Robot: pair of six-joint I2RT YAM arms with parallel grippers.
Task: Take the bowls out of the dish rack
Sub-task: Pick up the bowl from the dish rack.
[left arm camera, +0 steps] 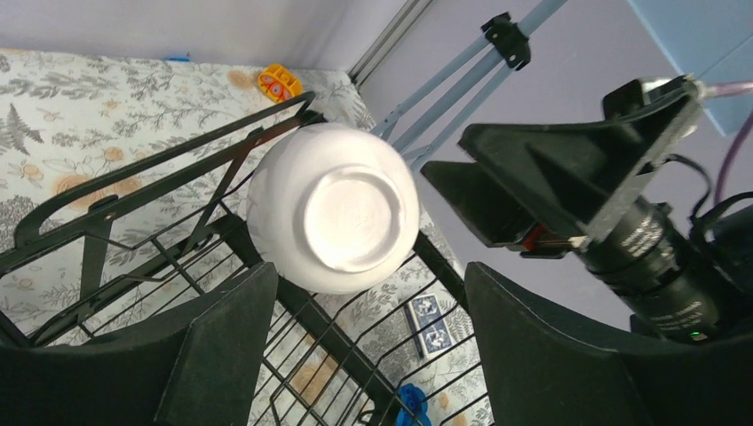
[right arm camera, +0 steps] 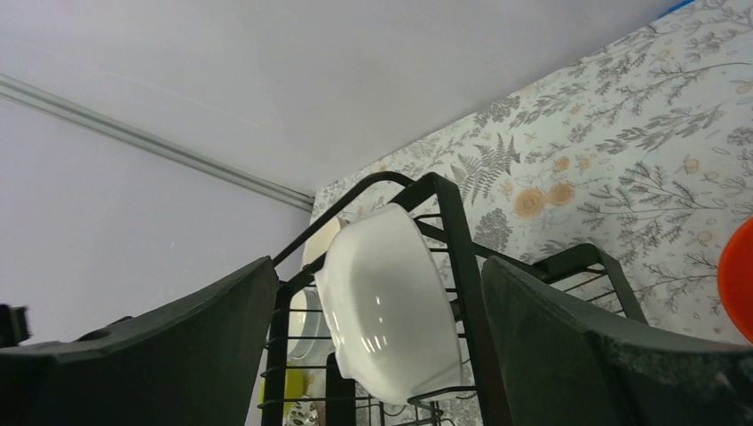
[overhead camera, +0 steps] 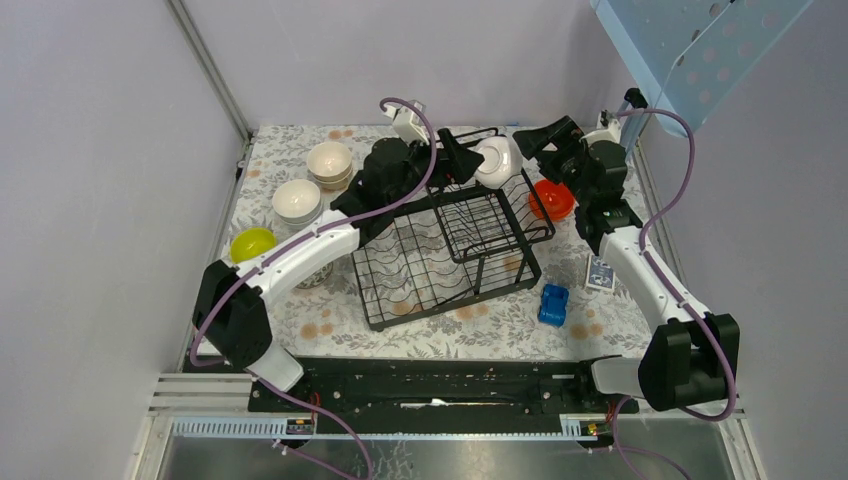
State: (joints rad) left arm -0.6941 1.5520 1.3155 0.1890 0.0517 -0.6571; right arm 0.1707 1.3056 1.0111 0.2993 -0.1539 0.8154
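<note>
The white bowl's foot [left arm camera: 353, 219] points toward the robot's left gripper and the bowl's rim is on the far side, so the robot's right gripper should grab the bowl by the rim [right arm camera: 438, 286].
The black wire dish rack [overhead camera: 420, 285] stands mid-table. One white bowl [overhead camera: 497, 160] leans on its side against the far corner of the upper basket [left arm camera: 133, 191]. My left gripper [overhead camera: 462, 158] is just left of that bowl and open; the bowl's foot [left arm camera: 351, 213] faces it, beyond the fingertips [left arm camera: 226, 346]. My right gripper [overhead camera: 545, 140] hovers just right of the bowl, also open. In the right wrist view the white bowl [right arm camera: 391, 302] sits ahead of the fingers [right arm camera: 568, 346], apart from both. Neither gripper holds anything.
On the table left of the rack are stacked cream bowls [overhead camera: 329, 162], a white bowl [overhead camera: 297, 200] and a yellow-green bowl [overhead camera: 252, 243]. An orange bowl [overhead camera: 552, 198] sits right of the rack. A blue toy block [overhead camera: 553, 304] and a card deck [overhead camera: 600, 272] lie front right.
</note>
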